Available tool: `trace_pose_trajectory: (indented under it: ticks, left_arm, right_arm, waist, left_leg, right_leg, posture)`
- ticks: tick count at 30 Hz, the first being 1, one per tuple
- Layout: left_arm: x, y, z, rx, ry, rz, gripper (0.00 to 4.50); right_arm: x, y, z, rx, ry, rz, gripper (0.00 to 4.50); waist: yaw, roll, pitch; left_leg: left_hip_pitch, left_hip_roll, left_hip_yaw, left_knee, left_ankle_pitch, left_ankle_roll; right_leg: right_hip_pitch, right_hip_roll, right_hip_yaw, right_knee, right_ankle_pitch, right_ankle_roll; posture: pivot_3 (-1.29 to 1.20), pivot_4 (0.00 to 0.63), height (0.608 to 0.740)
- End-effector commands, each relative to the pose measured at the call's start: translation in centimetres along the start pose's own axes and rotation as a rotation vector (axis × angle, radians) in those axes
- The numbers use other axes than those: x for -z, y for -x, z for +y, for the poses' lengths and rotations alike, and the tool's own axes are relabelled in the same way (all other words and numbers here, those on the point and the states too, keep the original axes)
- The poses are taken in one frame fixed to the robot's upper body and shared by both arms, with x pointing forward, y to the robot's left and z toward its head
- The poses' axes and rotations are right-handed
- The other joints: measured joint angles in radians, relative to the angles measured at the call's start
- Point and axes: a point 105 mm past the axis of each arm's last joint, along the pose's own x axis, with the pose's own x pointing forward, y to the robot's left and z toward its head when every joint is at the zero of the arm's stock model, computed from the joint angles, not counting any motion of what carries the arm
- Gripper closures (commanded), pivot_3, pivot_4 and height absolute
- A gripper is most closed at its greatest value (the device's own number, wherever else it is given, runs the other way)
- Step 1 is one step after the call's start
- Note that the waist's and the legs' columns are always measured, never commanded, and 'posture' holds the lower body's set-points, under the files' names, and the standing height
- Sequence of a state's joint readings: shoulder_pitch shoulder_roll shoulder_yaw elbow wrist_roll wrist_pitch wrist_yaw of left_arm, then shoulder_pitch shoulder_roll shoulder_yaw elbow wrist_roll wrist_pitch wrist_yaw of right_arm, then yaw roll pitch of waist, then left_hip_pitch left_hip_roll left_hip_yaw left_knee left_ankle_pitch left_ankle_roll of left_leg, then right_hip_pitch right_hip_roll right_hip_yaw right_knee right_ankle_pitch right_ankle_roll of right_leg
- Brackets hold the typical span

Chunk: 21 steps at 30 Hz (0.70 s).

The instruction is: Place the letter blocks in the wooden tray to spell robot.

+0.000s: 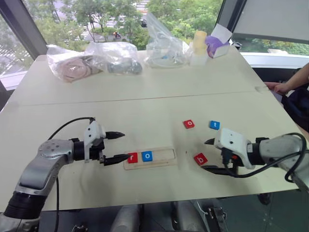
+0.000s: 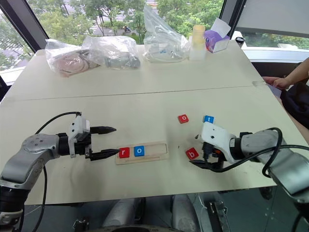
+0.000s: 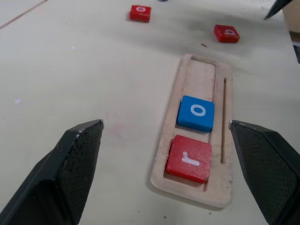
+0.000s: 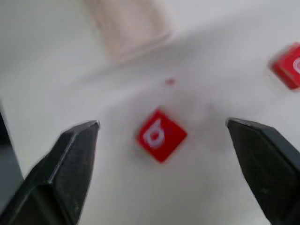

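The red "b" block (image 4: pixel 161 136) is corner-on to my right gripper's fingers, so next I turn the gripper and grab the block by its top and bottom edges (image 4: pixel 172 123).
The wooden tray (image 1: pixel 166 156) lies near the table's front edge. It holds a red "r" block (image 1: pixel 132 157) at its left end and a blue "o" block (image 1: pixel 147 156) beside it. My left gripper (image 1: pixel 120 146) hovers open just left of the tray, with nothing between its fingers. A red "b" block (image 1: pixel 200 158) lies loose on the table right of the tray. My right gripper (image 1: pixel 206 154) stands open beside it, and in the right wrist view the "b" block (image 4: pixel 161 134) lies on the table between the spread fingers. A red "o" block (image 1: pixel 189 124) and a blue "t" block (image 1: pixel 214 125) lie farther back.
Several clear plastic bags (image 1: pixel 113 57), a pale yellow bottle (image 1: pixel 199 46) and a purple-and-white box (image 1: pixel 217 42) sit along the table's far edge. A person's hand (image 1: pixel 279 87) rests on the table's right edge.
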State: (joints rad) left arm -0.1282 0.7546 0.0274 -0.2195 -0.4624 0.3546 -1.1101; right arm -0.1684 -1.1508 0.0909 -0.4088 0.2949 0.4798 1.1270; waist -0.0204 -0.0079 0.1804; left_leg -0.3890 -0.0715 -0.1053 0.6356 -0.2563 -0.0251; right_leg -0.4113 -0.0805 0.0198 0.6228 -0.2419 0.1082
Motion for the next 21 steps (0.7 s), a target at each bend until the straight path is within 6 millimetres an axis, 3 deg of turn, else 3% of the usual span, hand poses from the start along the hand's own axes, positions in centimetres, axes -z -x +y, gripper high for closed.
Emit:
trace_pose_trajectory:
  ticks: [1,7,17,20,21]
  left_arm:
    - [-1.0,0.4,-0.1,-0.014,-0.045,-0.019,0.0]
    - [-1.0,0.5,-0.6,-0.022,-0.044,-0.018,0.0]
    - [-1.1,0.9,-0.7,-0.042,-0.045,-0.016,0.0]
    - [-1.0,0.9,-0.7,-0.046,-0.044,-0.015,0.0]
    - [-1.0,0.9,-0.7,-0.048,-0.043,-0.015,0.0]
  right_arm:
    - [0.6,-0.3,-0.9,-0.077,0.183,0.006,0.03]
    - [2.2,-2.4,-1.8,-0.16,0.309,0.02,0.03]
    - [1.4,-3.9,-1.6,-0.233,0.325,-0.063,0.03]
    - [0.9,-4.2,-1.3,-0.246,0.32,-0.094,0.87]
    - [0.7,-4.2,-1.2,-0.249,0.316,-0.104,1.38]
  waist:
    - [0.0,0.0,0.0]
    - [0.007,0.0,0.0]
    - [0.006,0.0,0.0]
    - [0.006,0.0,0.0]
    - [0.006,0.0,0.0]
  left_leg:
    - [0.0,0.0,0.0,0.0,0.0,0.0]
    - [0.0,0.0,-0.002,-0.001,0.0,0.0]
    - [0.0,0.0,-0.003,-0.001,0.0,-0.001]
    - [0.0,0.0,-0.003,-0.001,0.0,-0.001]
    - [0.0,0.0,-0.003,-0.001,0.0,-0.001]
  right_leg:
    - [0.0,0.0,0.0,0.0,0.0,0.0]
    - [-0.001,-0.001,0.0,0.0,0.0,0.0]
    - [0.0,-0.001,0.0,0.0,0.001,-0.001]
    - [0.0,-0.001,0.0,0.0,0.001,-0.001]
    - [0.0,-0.001,0.0,0.0,0.001,-0.001]
  posture:
    - [0.0,0.15,0.74]
    - [0.0,0.15,0.74]
    - [0.0,0.15,0.74]
    - [0.0,0.15,0.74]
    - [0.0,0.15,0.74]
